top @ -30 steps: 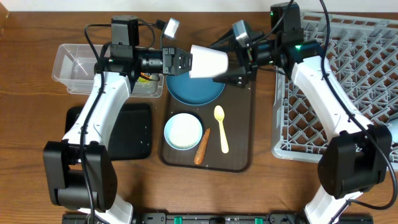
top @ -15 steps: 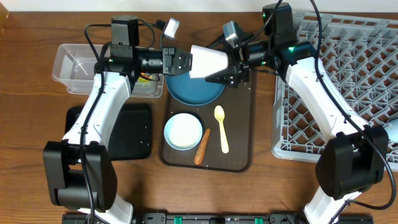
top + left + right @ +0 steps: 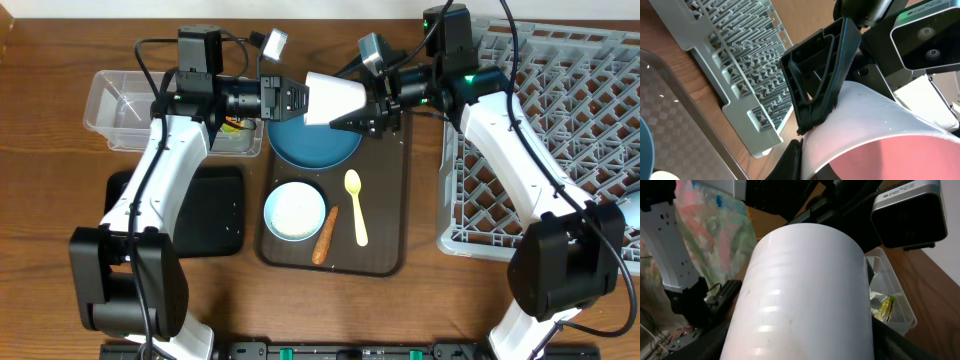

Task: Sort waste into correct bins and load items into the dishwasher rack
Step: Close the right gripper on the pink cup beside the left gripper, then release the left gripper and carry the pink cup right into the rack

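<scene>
Next, my right gripper takes the cup's base end and carries the pink cup to the grey rack, because that rack is far from my left gripper on the pink cup's rim.
The pink cup, white outside and pink inside, hangs sideways in mid-air above the dark-blue plate. My left gripper is shut on its rim; the pink inside shows in the left wrist view. My right gripper has a finger on each side of the cup's base end, touching its wall. On the brown tray lie the white bowl, the orange carrot and the pale yellow spoon.
The clear tub at the back left holds a yellow-green wrapper and tissue. The black tray lies in front of it. The grey rack fills the right side. The brown serving tray is in the middle.
My right gripper has moved left onto the cup's base end and now stays there. The left gripper and the cup have not moved.
</scene>
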Controlling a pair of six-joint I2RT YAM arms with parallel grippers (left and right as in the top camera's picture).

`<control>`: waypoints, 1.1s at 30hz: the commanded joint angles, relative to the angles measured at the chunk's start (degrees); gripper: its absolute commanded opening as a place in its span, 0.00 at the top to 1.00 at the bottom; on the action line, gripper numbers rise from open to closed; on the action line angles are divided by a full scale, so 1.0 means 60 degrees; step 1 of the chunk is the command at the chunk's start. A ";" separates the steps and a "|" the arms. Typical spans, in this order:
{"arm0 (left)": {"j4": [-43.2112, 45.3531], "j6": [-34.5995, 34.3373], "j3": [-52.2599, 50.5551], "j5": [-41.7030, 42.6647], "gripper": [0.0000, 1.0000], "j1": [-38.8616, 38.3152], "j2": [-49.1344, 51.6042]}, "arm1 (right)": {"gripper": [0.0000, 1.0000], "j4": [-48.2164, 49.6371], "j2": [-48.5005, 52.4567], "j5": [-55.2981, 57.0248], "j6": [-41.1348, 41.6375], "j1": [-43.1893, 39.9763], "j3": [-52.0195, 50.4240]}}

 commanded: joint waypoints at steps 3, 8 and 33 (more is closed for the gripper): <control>0.0018 0.0018 0.0091 0.0208 0.93 0.0011 0.0073 | 0.33 -0.0007 0.0015 -0.0233 0.0029 -0.0055 -0.0026; 0.0011 0.0022 0.0091 0.0084 0.89 0.0011 0.0069 | 0.50 -0.0011 0.0015 -0.0197 0.0113 -0.0062 -0.0026; -0.5657 0.1362 0.0091 -1.0925 0.61 0.0022 -0.0998 | 0.89 -0.4153 -0.0630 0.8878 0.3515 -0.1559 0.0168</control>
